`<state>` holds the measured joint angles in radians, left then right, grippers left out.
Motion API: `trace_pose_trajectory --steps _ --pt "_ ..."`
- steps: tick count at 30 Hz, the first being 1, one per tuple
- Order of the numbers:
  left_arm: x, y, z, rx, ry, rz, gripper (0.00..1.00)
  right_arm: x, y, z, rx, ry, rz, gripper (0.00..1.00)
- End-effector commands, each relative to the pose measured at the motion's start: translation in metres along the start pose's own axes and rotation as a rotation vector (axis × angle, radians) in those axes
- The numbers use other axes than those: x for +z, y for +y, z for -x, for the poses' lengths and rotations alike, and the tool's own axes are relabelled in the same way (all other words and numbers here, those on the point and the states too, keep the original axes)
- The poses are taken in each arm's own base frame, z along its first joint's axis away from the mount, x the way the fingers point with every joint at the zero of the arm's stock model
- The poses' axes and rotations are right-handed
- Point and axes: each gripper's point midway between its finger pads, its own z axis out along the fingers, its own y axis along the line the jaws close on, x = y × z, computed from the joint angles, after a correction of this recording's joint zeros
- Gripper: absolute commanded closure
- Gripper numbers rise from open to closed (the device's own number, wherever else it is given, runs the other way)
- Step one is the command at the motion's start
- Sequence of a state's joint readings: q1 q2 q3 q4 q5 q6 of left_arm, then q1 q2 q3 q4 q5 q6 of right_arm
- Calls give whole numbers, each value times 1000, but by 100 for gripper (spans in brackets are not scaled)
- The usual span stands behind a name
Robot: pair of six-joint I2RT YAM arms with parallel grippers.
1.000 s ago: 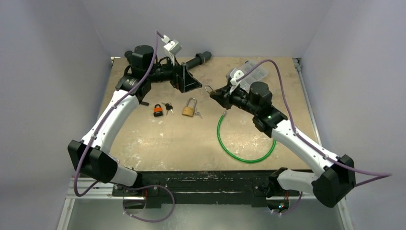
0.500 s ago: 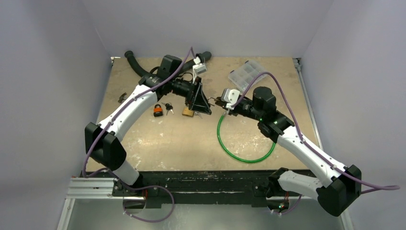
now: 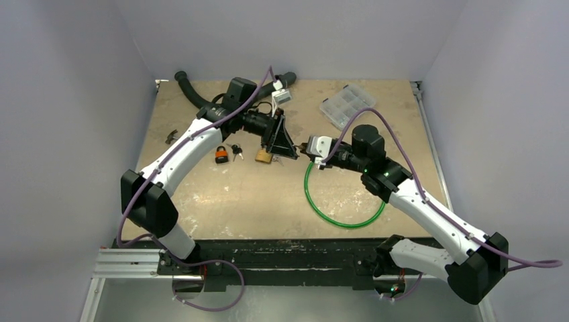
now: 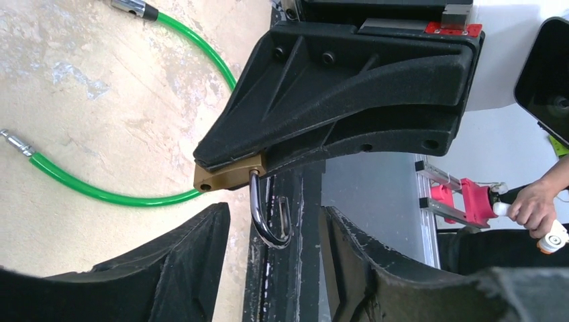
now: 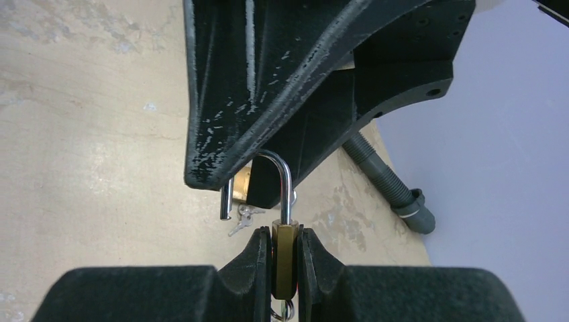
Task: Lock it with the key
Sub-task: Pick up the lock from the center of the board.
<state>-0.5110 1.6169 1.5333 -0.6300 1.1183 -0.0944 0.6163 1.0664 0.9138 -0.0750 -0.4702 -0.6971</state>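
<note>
I should hold the padlock's shackle [image 4: 256, 204] with my left gripper while my right gripper opens off the padlock's body, because right now only my right gripper's fingers are holding the padlock up.
My right gripper [image 5: 284, 231] is shut on the body of a small brass padlock [image 5: 284, 258]. Its steel shackle [image 5: 280, 176] stands open and a key ring hangs under the body. In the left wrist view the same padlock [image 4: 228, 176] sticks out of the right gripper's fingers, and its shackle [image 4: 268, 221] hangs between my left gripper's fingertips without touching them. My left gripper [image 4: 275, 215] is open and empty. In the top view the two grippers, left [image 3: 285, 149] and right [image 3: 305, 149], meet mid-table.
A second brass padlock [image 3: 263, 156] lies on the table under the left gripper, with loose keys [image 3: 235, 151] and an orange padlock [image 3: 220, 155] to its left. A green hose loop [image 3: 342, 201] lies front right. A clear organiser box [image 3: 345, 105] and a black hose [image 3: 191, 90] sit at the back.
My left arm swung from the back left to mid-table, facing the right gripper. My right gripper moved slightly nearer with the padlock. Little has moved in the last half second.
</note>
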Motion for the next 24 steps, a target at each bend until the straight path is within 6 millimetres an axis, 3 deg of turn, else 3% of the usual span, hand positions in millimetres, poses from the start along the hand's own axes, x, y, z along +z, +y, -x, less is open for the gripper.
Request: trace_pose_trajectory --steps 1,4,7,9,13,15,20,24 --pt "0 2 7 30 -22 -5 50 -3 0 19 -45 -62 14 100" --pt "0 0 8 54 -30 -10 70 -2 3 20 -33 -62 27 100" --pt "-2 -4 9 87 -43 -11 98 -3 8 20 3 -61 47 100" --pt "-4 -5 9 100 -49 -2 100 -3 14 17 26 -46 79 96" --pt "-10 -9 12 151 -63 7 100 -5 27 12 104 -30 121 53" --pt "-14 -11 16 183 -74 17 100 -7 29 8 138 -12 122 43" --pt "-15 -16 17 193 -78 -6 100 -8 30 4 171 8 110 40" --pt "-15 -16 14 208 -75 -2 100 -5 26 16 202 -30 109 43"
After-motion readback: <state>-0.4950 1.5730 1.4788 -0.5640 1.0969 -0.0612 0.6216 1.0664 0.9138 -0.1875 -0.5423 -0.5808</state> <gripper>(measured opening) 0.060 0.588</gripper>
